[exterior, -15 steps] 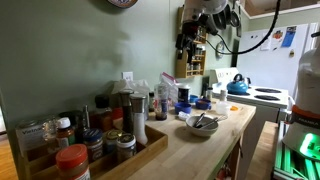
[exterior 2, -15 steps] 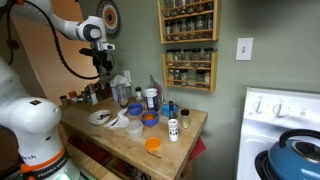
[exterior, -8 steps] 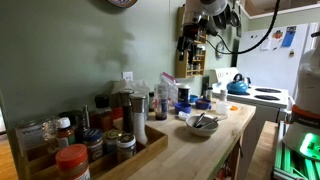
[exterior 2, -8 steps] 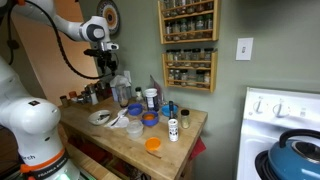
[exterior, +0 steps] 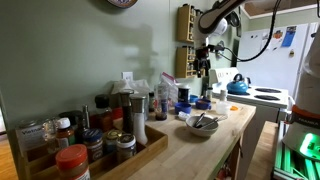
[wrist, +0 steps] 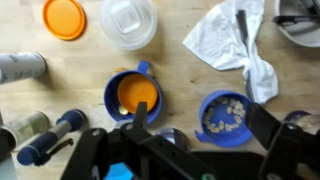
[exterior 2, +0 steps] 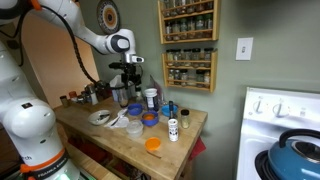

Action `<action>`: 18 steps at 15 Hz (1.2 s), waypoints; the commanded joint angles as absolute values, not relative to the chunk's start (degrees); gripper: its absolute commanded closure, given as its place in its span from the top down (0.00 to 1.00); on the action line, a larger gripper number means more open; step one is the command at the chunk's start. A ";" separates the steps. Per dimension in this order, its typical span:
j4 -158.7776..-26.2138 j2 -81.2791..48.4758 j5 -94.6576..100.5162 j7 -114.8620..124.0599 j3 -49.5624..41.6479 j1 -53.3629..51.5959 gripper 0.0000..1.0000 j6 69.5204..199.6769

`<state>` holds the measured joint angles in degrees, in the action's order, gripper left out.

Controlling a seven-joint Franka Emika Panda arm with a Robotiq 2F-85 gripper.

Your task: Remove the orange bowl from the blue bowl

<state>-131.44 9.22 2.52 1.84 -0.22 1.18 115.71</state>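
The gap (wrist: pixel 180 113) between the two blue bowls is under my open gripper, so I should move the gripper over to the orange bowl (wrist: pixel 137 93) before lowering it.
In the wrist view the orange bowl (wrist: pixel 137 95) sits inside the blue bowl (wrist: pixel 112 97) on the wooden counter. A second blue bowl (wrist: pixel 226 115) holding small pale pieces lies beside it. My gripper (wrist: pixel 203 125) is open and empty, high above the two bowls, with one finger over the edge of the orange bowl and the other beyond the second blue bowl. In an exterior view the gripper (exterior 2: pixel 127 82) hangs above the counter, and the blue bowl (exterior 2: pixel 150 120) is below and slightly to its side. In the other exterior view the gripper (exterior: pixel 203 68) hangs over the counter's far end.
An orange lid (wrist: pixel 64 17), a clear plastic tub (wrist: pixel 129 20), a crumpled white cloth (wrist: pixel 225 40), a white bowl with utensils (wrist: pixel 300 22) and a shaker (wrist: pixel 20 67) lie around the bowls. Jars and bottles (exterior: pixel 120 120) crowd the wall side. A spice rack (exterior 2: pixel 188 40) hangs on the wall.
The arm has swung from near the wall to above the bowls and come lower. The gripper has stayed open and empty. The bowls have not moved.
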 commanded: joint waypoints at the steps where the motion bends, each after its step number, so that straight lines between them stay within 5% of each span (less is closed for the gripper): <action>1: -134.95 6.33 6.47 1.71 -1.45 2.70 1.00 110.93; 7: -134.56 4.81 4.64 1.87 -1.81 2.55 1.00 112.04; 18: -135.31 -0.64 -22.36 -37.36 -10.35 7.42 1.00 120.17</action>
